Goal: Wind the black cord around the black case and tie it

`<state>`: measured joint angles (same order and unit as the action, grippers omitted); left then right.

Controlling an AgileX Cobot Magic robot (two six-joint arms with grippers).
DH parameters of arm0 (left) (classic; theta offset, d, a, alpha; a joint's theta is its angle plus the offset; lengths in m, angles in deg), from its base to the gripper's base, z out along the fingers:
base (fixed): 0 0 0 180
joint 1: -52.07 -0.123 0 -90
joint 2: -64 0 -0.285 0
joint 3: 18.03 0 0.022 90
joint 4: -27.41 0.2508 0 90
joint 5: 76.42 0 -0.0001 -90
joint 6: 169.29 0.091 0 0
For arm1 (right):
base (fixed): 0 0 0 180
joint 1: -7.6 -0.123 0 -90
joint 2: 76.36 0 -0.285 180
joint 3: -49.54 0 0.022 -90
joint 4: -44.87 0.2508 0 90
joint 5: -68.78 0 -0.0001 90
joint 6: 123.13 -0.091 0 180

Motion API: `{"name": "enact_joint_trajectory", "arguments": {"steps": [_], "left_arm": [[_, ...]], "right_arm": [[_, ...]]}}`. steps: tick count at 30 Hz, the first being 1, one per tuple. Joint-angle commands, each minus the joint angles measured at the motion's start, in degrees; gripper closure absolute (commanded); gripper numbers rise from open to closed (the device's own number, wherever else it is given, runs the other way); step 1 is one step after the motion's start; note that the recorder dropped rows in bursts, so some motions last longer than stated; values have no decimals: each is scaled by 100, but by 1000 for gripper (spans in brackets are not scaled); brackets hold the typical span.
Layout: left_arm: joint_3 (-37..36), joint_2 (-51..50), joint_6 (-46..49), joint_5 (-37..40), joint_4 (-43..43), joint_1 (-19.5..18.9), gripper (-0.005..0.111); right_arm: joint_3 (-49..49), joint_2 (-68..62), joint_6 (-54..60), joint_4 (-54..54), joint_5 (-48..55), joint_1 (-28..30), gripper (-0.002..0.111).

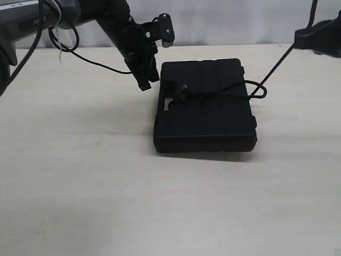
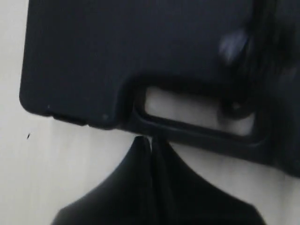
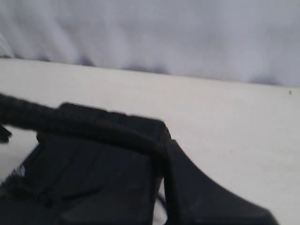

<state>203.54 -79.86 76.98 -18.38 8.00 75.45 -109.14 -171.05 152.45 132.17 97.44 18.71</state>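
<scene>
Next, I lower my right gripper and pull the cord away from the case, since the cord's loop [image 1: 259,89] hangs open past the case's edge and the cord slants upward.
The black case [image 1: 205,114] lies flat on the table with its handle cutout [image 2: 197,117] towards my left gripper. The black cord [image 1: 229,95] crosses its lid from a knot near the handle, loops off the right edge and rises taut to my right gripper [image 1: 299,40]. That gripper [image 3: 164,154] is raised above the table and shut on the cord [image 3: 70,123], with the case [image 3: 93,183] below it. My left gripper [image 1: 145,82] points down beside the case's handle edge. Its jaws [image 2: 151,140] are shut, nothing shows between them, and the tips are just short of the handle bar of the case [image 2: 140,47].
The pale table [image 1: 80,176] stretches wide in front of and left of the case. A thin glossy cable [image 1: 96,63] hangs from the left arm and trails over the table behind the gripper. A white curtain closes off the back.
</scene>
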Motion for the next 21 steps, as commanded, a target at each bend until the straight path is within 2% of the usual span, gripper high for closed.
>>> {"name": "enact_joint_trajectory", "arguments": {"steps": [1,8,13,17,21], "left_arm": [[27,116,437,-65,-789,9,107],[27,116,548,-65,-1103,9,107],[27,116,568,-128,-1433,9,107],[27,116,591,-311,-1809,9,107],[27,116,733,-340,-2160,9,107]], "right_arm": [[-259,676,148,537,26,5,104],[-405,841,-103,481,286,5,104],[-301,578,-461,-217,125,5,104],[16,137,-310,-217,-681,5,104],[266,-295,-311,-56,-2004,127,104]]}}
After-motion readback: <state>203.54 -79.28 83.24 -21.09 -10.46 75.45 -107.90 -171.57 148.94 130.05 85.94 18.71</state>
